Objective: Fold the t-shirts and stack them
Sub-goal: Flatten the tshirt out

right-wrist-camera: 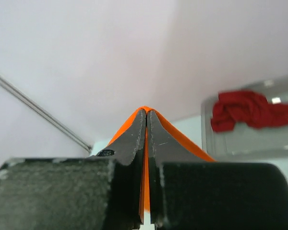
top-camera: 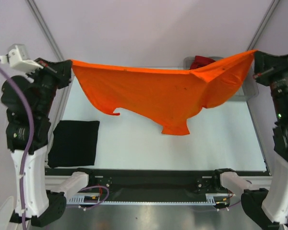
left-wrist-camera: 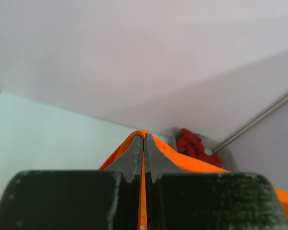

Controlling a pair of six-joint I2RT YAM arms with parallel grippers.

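The orange t-shirt's lower edge hangs in a curl, so the robot's left gripper and right gripper should swing the t-shirt down over the white table to open it out.
The bright orange t-shirt hangs spread in the air above the table, held by both arms. My left gripper is shut on its left corner; orange cloth is pinched between its fingers. My right gripper is shut on its right corner; orange cloth is pinched between its fingers. A sleeve hangs lowest at the middle. The black t-shirt lies folded flat at the left of the table. The dark red t-shirt lies crumpled in the tray; it also shows in the right wrist view.
The clear grey plastic tray stands at the far right of the white table, partly behind the orange cloth; it also shows in the right wrist view. Metal frame posts rise at both back corners.
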